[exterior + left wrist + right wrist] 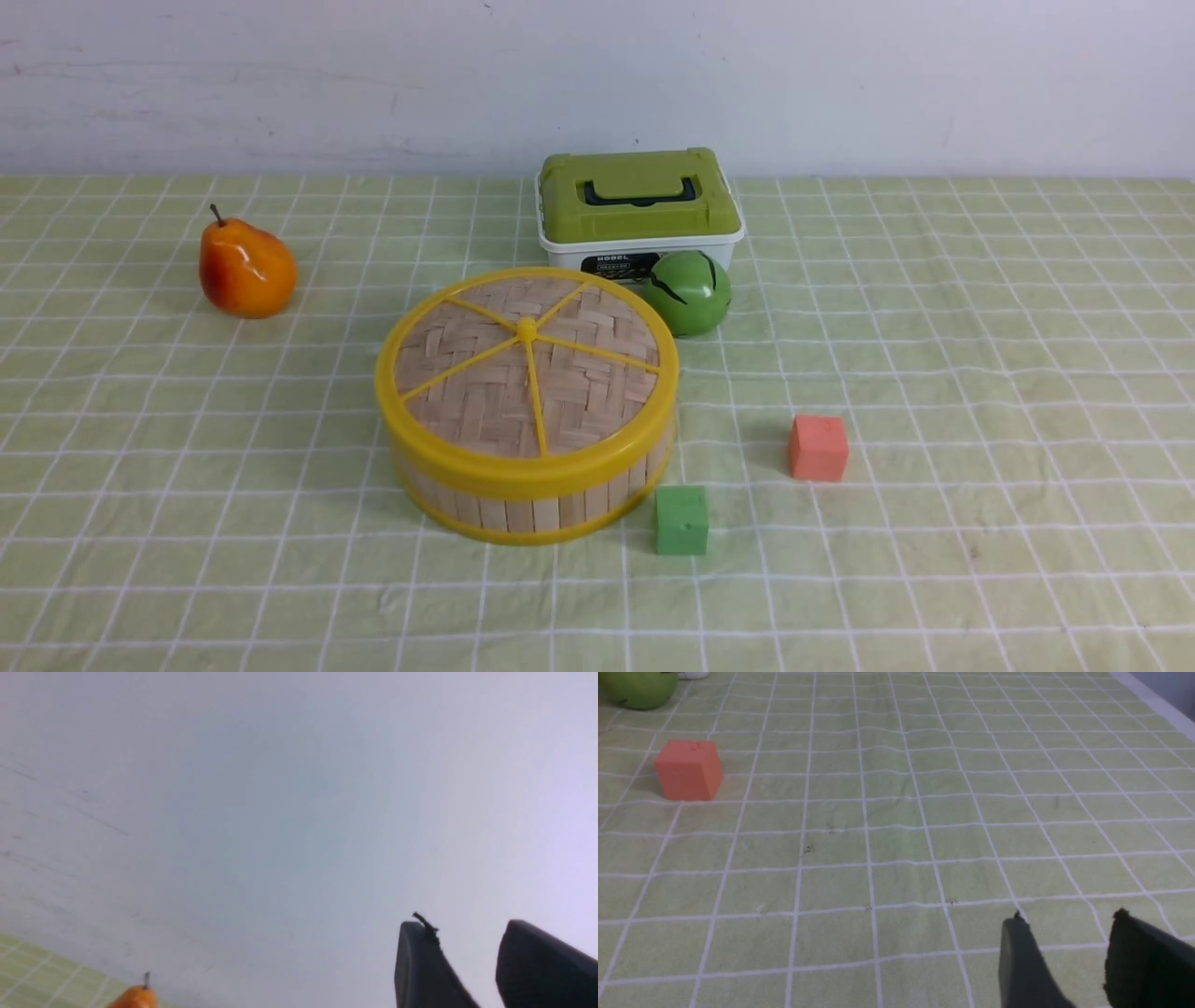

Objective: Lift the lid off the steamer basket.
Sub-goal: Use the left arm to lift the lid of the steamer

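Note:
I expect the lid to come straight off and leave the steamer basket behind when I lift it, because the lid's yellow rim (533, 475) goes unbroken around the basket.
The lid (523, 373), a woven bamboo disc with a yellow rim, spokes and a small centre knob, sits closed on the steamer basket (541, 513) in the middle of the table. Neither arm shows in the front view. In the left wrist view my left gripper (465, 926) points at the bare wall, its two dark fingers apart and nothing between them. My right gripper (1066, 917) hangs over the checked cloth, fingers apart and empty. Neither wrist view shows the lid or the basket.
An orange pear (245, 269) lies at the far left; its top (133, 998) shows in the left wrist view. A white box with a green lid (635, 201) and a green ball (689, 291) stand behind the basket. A red cube (818, 448) and a green cube (681, 520) lie to its right.

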`<control>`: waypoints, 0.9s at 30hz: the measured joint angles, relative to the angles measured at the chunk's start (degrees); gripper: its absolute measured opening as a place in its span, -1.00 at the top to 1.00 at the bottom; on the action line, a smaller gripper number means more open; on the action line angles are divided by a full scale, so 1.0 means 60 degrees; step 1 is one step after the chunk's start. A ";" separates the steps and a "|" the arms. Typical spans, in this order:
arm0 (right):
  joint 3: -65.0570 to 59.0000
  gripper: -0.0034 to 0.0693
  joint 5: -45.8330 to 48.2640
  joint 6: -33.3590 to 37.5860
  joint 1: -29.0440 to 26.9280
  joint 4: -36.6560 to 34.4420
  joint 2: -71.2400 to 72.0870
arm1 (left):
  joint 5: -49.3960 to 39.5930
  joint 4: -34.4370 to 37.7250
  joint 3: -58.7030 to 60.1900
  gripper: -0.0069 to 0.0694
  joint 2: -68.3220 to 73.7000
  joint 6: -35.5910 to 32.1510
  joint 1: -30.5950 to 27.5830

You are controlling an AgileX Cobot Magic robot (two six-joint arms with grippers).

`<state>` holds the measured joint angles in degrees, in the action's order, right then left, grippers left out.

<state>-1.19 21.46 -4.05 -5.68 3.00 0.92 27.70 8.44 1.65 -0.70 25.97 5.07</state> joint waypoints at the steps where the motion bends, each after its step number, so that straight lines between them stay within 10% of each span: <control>1: 0.0000 0.24 0.0000 0.0000 0.0000 0.0000 0.0000 | 0.0130 -0.0006 0.0000 0.19 0.0000 0.0079 0.0000; 7: 0.0000 0.24 0.0000 0.0000 0.0000 0.0000 0.0000 | 0.0889 0.0684 0.0000 0.20 0.0000 0.0459 0.0000; 15: 0.0000 0.24 0.0000 0.0000 0.0000 0.0000 0.0000 | -0.3710 0.1828 -0.2621 0.82 0.1067 -0.2829 0.0000; 27: 0.0000 0.24 0.0000 0.0000 0.0000 0.0000 0.0000 | -0.4214 0.1963 -0.5792 0.85 0.6876 -0.4329 0.0000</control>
<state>-1.19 21.46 -4.05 -5.68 3.00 0.92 2.42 20.22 -33.10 40.55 0.00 5.07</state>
